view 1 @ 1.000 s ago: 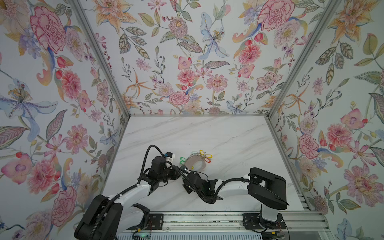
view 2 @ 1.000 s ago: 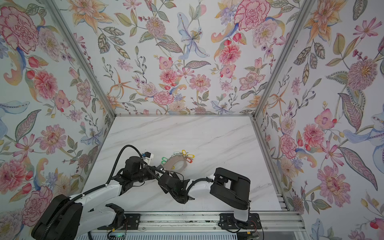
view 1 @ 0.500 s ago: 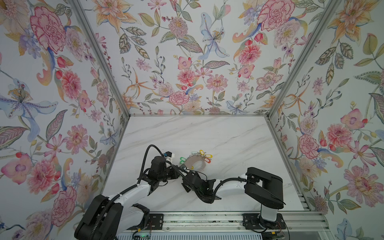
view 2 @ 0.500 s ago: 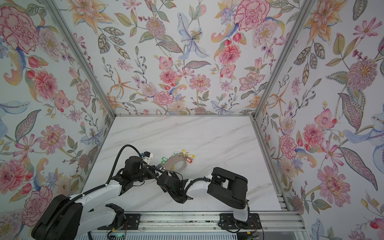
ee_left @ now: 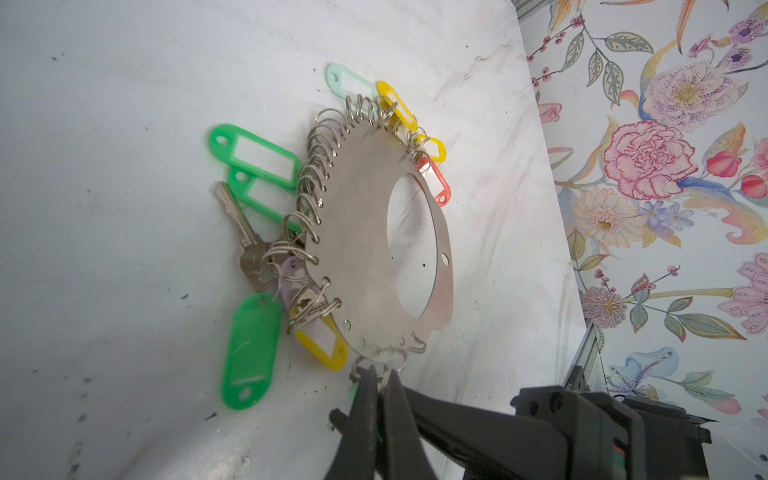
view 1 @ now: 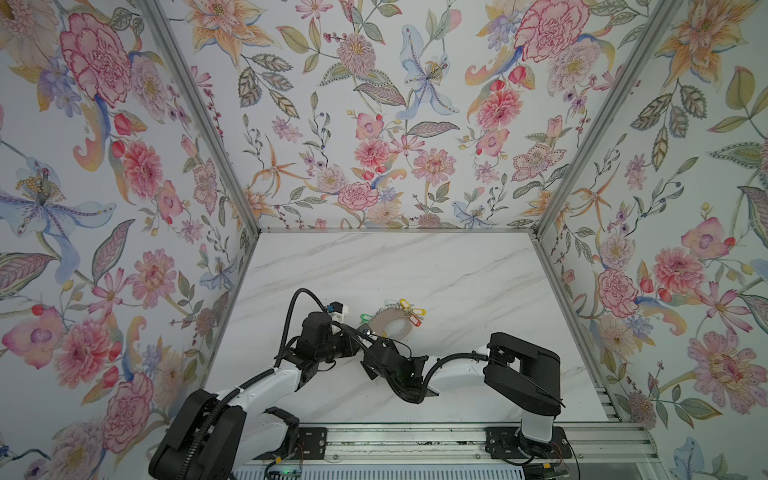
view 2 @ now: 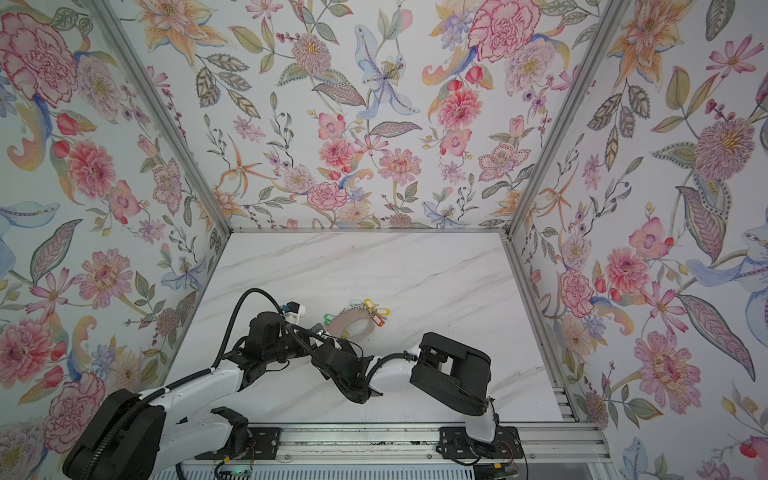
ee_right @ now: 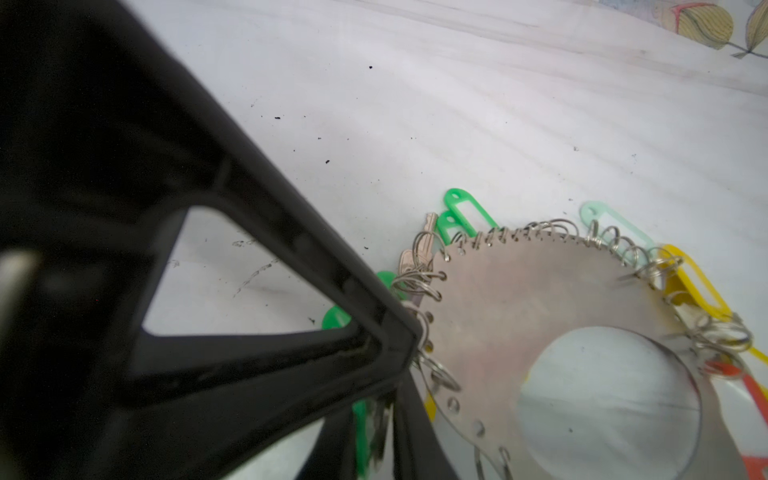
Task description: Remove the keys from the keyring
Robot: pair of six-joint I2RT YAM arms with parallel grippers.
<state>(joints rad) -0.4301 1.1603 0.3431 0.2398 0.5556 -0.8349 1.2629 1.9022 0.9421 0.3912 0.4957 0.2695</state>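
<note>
My grippers are crowded together at the near wire ring (ee_left: 390, 356), so next I back my left gripper off and take the ring with it again after my right gripper lifts the green tag (ee_left: 353, 392).
The keyring (ee_left: 361, 232) is a flat grey hoop near the table's middle in both top views (view 1: 380, 320) (view 2: 343, 322). Small wire rings line its rim, carrying green (ee_left: 253, 158), yellow (ee_left: 320, 345) and red-orange (ee_left: 436, 183) tags and a silvery key (ee_left: 239, 224). My left gripper (ee_left: 379, 374) (view 1: 365, 332) is shut on a wire ring at the near rim, which it holds raised. My right gripper (ee_right: 376, 440) (view 1: 372, 338) reaches in from the right just below it, shut on a green tag (ee_right: 360, 432). The left gripper's black finger (ee_right: 208, 249) hides much of the right wrist view.
The white marble table (view 1: 415, 270) is boxed in by floral walls on three sides. An aluminium rail (view 1: 415, 436) carrying both arm bases runs along the front edge. The right arm's black elbow (view 1: 523, 370) stands to the right of the keyring.
The right gripper's jaws have closed in on the green tag. The right arm has shifted slightly left. The left gripper and the keyring have stayed put.
</note>
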